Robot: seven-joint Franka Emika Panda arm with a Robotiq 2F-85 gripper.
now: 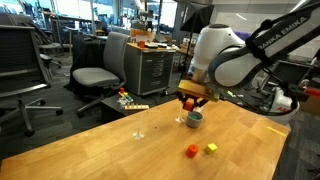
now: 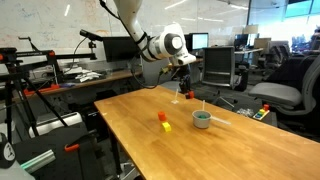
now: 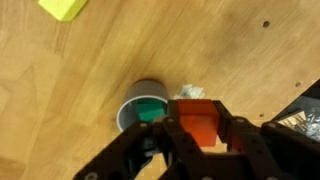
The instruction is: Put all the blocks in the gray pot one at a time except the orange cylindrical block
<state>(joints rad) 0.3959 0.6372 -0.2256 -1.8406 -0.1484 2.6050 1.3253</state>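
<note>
I can see the red block (image 1: pixel 188 104) hanging clear above the gray pot's rim. My gripper keeps moving across until the red block is over the pot's opening (image 2: pixel 202 115), then lets go.
My gripper (image 3: pixel 198 135) is shut on the red block (image 3: pixel 198 120) and holds it above the table, just beside and over the gray pot (image 3: pixel 128 103). The dark green block (image 3: pixel 150 111) lies inside the pot. In both exterior views the gripper (image 1: pixel 192 100) (image 2: pixel 184 93) hangs a little above the pot (image 1: pixel 194 119) (image 2: pixel 202 119). The yellow block (image 1: pixel 211 148) (image 2: pixel 167 126) (image 3: pixel 62 8) and the orange cylindrical block (image 1: pixel 191 151) (image 2: pixel 162 116) lie next to each other on the wooden table (image 1: pixel 120 150), apart from the pot.
A small pale crumpled object (image 3: pixel 188 92) lies on the table next to the pot. Office chairs (image 1: pixel 95 70) and a metal cabinet (image 1: pixel 152 65) stand beyond the table's far edge. Another chair (image 2: pixel 280 98) stands past the table end.
</note>
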